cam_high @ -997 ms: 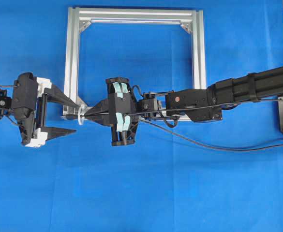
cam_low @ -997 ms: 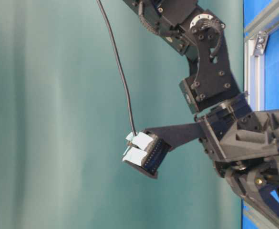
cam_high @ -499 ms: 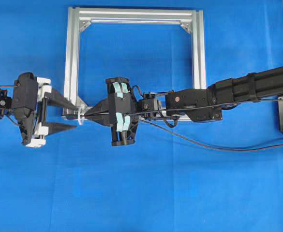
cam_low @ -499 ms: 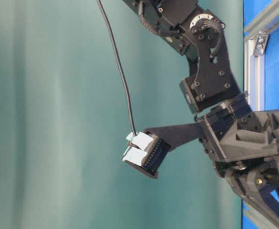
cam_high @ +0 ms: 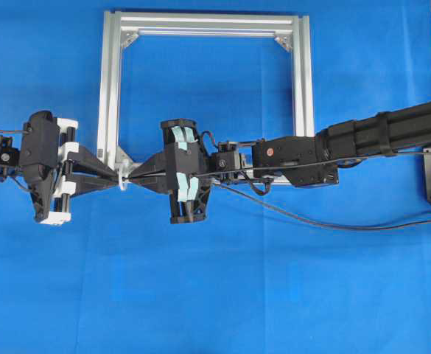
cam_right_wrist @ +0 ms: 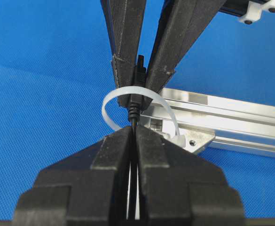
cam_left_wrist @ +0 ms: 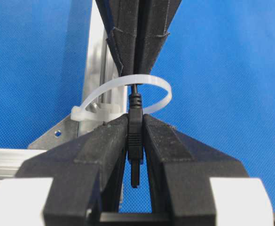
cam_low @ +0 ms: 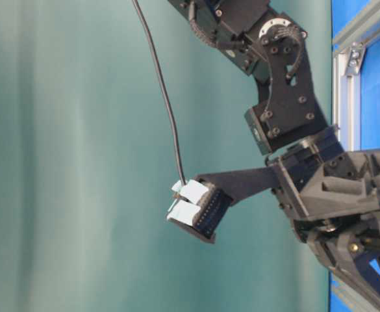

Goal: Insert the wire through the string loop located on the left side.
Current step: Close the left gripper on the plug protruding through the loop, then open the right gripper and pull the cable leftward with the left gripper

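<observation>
The wire (cam_right_wrist: pixel 134 123) is held tight in my right gripper behind the loop, so my right gripper should open and let the wire go before my left gripper pulls the plug (cam_right_wrist: pixel 139 77) away.
The white cable tie loop (cam_left_wrist: pixel 99 92) hangs at the lower left corner of the silver frame (cam_high: pixel 108 88). The black wire (cam_right_wrist: pixel 136 115) runs through it. Its plug (cam_left_wrist: pixel 135 136) sits on the left side of the loop, pinched between the fingers of my left gripper (cam_left_wrist: pixel 135 120), which is shut on it. On the other side of the loop (cam_right_wrist: pixel 110 106), my right gripper (cam_right_wrist: pixel 133 129) is shut on the thin wire just behind the plug. In the overhead view the left gripper (cam_high: pixel 116 179) and right gripper (cam_high: pixel 132 178) meet tip to tip at the loop (cam_high: pixel 124 181).
The rest of the wire (cam_high: pixel 311 218) trails right across the blue cloth under the right arm (cam_high: pixel 362 140). The table-level view shows the wire (cam_low: pixel 165 97) running down to the taped gripper body (cam_low: pixel 193 205). The frame's corner bracket (cam_right_wrist: pixel 196 139) lies just behind the loop.
My left gripper's fingers have gone from wide open to shut on the plug at the loop. The right gripper and the wire have stayed in place.
</observation>
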You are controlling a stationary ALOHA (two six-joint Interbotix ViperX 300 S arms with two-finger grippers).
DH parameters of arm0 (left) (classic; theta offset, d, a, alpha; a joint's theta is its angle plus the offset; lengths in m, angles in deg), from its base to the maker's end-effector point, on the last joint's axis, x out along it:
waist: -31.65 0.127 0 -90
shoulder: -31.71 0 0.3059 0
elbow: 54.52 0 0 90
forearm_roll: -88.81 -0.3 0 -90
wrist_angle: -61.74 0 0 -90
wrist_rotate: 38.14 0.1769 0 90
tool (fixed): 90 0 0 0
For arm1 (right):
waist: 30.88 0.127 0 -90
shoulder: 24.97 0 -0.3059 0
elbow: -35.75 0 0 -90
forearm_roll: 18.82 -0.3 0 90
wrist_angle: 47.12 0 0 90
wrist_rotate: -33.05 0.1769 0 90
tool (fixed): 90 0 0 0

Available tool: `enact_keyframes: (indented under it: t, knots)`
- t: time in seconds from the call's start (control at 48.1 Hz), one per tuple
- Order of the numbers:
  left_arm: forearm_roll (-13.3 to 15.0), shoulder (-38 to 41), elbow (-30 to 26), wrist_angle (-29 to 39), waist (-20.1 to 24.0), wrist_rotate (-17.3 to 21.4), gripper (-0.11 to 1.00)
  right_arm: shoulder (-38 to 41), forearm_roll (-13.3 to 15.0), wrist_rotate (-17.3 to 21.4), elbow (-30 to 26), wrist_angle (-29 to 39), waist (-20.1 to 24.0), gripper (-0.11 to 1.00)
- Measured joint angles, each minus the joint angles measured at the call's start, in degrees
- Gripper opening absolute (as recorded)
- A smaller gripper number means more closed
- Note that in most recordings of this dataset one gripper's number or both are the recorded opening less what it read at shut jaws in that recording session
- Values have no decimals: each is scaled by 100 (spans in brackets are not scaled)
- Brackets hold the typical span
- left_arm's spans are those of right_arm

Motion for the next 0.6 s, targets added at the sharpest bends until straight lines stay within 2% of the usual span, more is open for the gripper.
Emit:
enact_keyframes:
  t: [0.166,0.229,0.312,0.519,0.561,0.602]
  knots:
    - [0,0,0,-9,0,0,8,0,0,9,-9,0,0,1]
    - [0,0,0,-9,0,0,8,0,0,9,0,9,0,7]
    - [0,0,9,0,0,0,8,0,0,26,-9,53,0,25]
    - [0,0,9,18,-9,0,8,0,-44,35,-9,123,0,85]
    - [0,0,9,35,-9,9,8,0,-53,35,-9,141,0,93]
    - [0,0,18,70,0,0,8,0,-62,44,0,141,0,95]
